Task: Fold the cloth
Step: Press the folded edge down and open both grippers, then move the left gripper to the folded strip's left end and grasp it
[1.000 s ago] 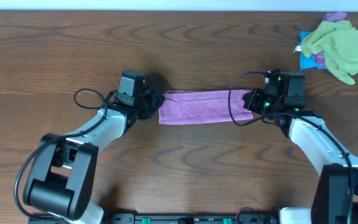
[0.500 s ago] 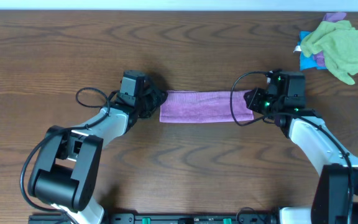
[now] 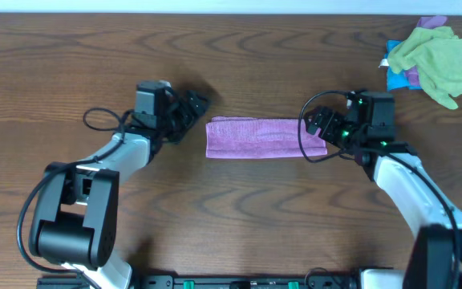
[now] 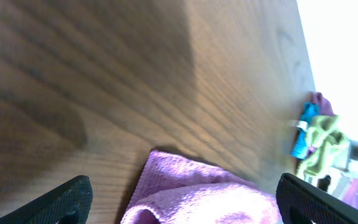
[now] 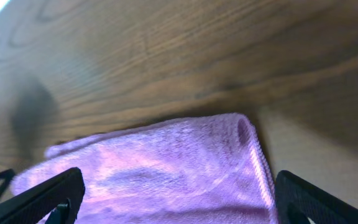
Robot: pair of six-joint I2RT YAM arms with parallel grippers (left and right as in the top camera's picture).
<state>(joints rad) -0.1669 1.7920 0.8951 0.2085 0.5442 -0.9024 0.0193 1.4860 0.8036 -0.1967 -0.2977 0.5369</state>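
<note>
The top layer leaves the under layer's corner (image 3: 217,120) showing, so next my left gripper pins the cloth's end there (image 3: 218,137) while my right gripper shifts the other end.
The cloth (image 3: 265,138) is a lilac terry towel lying as a long narrow folded strip in the middle of the wooden table (image 3: 239,217). My left gripper (image 3: 191,107) is open just off the strip's left end, apart from it. In the left wrist view the cloth (image 4: 197,193) bulges loosely between the wide-spread fingers (image 4: 64,199) of the left gripper (image 4: 184,186). My right gripper (image 3: 318,123) is open over the strip's right end. In the right wrist view the cloth (image 5: 160,168) lies flat between the spread jaws of the right gripper (image 5: 178,182), nothing pinched.
A heap of other cloths sits at the far right corner: a yellow-green one (image 3: 435,56) on top of a blue one (image 3: 393,78). The same heap (image 4: 316,140) shows in the left wrist view. The table's far edge runs along the top.
Both grippers went from shut on the cloth's ends to open and let go. The left arm drew back to the left and away; the right gripper lifted slightly. The strip stays flat.
</note>
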